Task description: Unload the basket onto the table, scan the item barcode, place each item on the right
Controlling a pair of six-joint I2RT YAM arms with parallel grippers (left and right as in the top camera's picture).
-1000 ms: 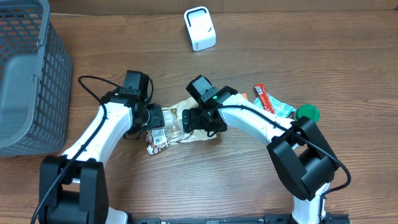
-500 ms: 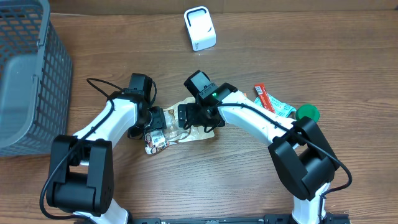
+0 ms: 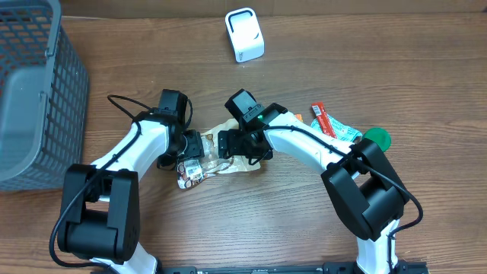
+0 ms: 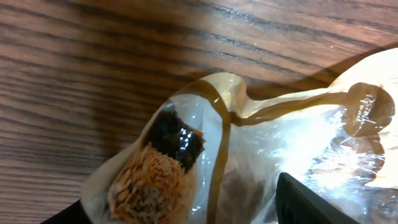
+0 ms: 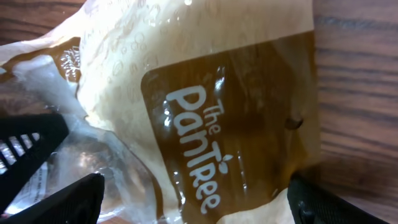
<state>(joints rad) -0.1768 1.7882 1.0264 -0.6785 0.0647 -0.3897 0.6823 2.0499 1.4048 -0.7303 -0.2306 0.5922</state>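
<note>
The robot's left gripper is holding the end with the printed bowl of nuts and crowding the bag's white label, so the right gripper should grasp the flat tan end before the left gripper moves away.
A crumpled clear and tan food bag printed "The PanTree" lies on the wooden table between both arms. My left gripper is at its left end. In the left wrist view the bag shows a printed bowl of nuts, and the gripper has one finger on each side of it, set wide apart. My right gripper hovers over the bag's right half. In the right wrist view its jaws stand wide open over the bag's brown label. A barcode shows partly at the left edge of that view. The white scanner stands at the back.
A grey mesh basket fills the far left. To the right of the bag lie a red packet, a teal packet and a green lid.
The left arm has shifted a little to the right, towards the bag, and the right gripper has slid slightly left over it. The bag has hardly moved.
</note>
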